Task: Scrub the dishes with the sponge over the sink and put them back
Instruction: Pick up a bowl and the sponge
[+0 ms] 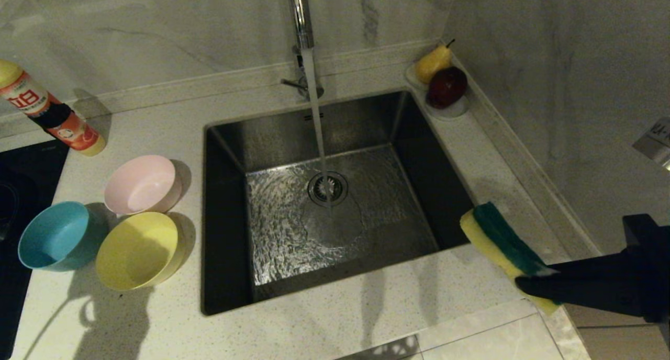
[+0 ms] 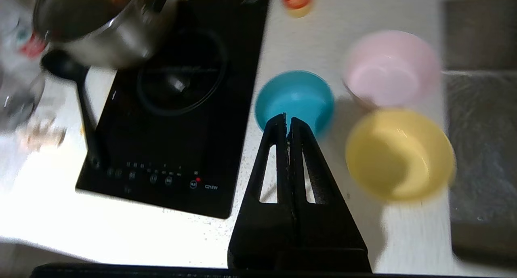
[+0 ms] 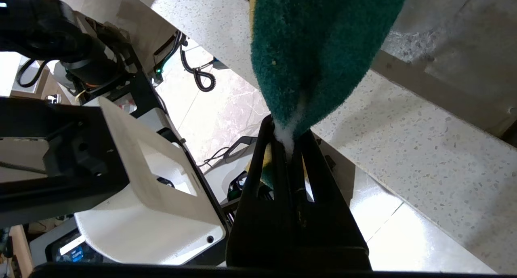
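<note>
The blue bowl's near rim point(image 1: 32, 266) is clear of the yellow bowl, so the robot's left gripper should keep moving in until its fingers can open on both sides of that rim point(image 2: 262, 127).
Three bowls stand on the counter left of the sink point(image 1: 230, 140): pink point(image 1: 140, 184), blue point(image 1: 55, 235) and yellow point(image 1: 138, 250). Water runs from the tap point(image 1: 299, 14) onto the drain. At the sink's right front corner my right gripper point(image 1: 523, 284) is shut on the sponge point(image 1: 502, 242), yellow foam with a green face, held above the counter edge. In the right wrist view the sponge point(image 3: 319, 47) sticks out past the pinched fingertips, with white foam at the grip. My left gripper point(image 2: 287, 118) is shut and empty, above the counter at the blue bowl's point(image 2: 295, 98) near rim, beside the yellow bowl point(image 2: 400, 154) and the pink bowl point(image 2: 391, 70).
A soap bottle point(image 1: 49, 111) stands at the back left. A black induction hob point(image 2: 169, 108) with a steel pot point(image 2: 101, 23) sits left of the bowls. A white dish with a pear point(image 1: 433, 62) and a dark red fruit point(image 1: 446, 86) stands at the sink's back right corner.
</note>
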### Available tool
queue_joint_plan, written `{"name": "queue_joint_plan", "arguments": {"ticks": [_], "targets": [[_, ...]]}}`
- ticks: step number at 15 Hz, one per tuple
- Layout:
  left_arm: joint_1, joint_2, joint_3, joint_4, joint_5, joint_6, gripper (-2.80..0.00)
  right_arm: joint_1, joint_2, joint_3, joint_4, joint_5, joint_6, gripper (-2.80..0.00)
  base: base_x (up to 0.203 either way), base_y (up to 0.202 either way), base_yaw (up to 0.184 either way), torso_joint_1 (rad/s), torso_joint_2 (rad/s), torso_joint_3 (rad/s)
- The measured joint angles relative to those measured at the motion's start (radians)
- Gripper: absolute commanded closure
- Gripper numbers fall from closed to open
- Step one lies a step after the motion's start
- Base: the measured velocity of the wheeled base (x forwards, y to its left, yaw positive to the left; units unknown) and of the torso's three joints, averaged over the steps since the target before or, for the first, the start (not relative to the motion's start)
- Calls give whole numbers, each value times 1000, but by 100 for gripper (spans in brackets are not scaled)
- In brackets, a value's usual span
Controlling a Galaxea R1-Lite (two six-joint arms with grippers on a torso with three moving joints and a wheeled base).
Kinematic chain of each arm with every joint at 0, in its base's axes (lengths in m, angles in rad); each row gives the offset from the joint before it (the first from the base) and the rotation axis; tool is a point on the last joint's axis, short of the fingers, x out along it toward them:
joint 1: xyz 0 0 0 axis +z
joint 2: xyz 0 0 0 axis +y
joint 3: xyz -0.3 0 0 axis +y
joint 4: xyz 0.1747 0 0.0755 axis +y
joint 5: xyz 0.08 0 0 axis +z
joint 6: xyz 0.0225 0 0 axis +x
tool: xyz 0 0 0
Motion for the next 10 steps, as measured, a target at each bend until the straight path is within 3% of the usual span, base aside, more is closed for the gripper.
{"name": "queue_joint_plan", "arguments": {"ticks": [3,5,7,10], "targets": [[30,214,-99,3,51,-112,0,-4,14,-14,0,0,1,0,0,0,0,0,0,0],[103,354,-142,-4,30,-157,0,-4,18,-15,0,1,1,0,0,0,0,0,0,0],[224,487,-206,0,-50,-218,0,-4,21,-15,0,3,1,0,0,0,0,0,0,0],[409,623,-304,69,-279,-315,0,-1,23,-14,0,3,1,0,0,0,0,0,0,0]]}}
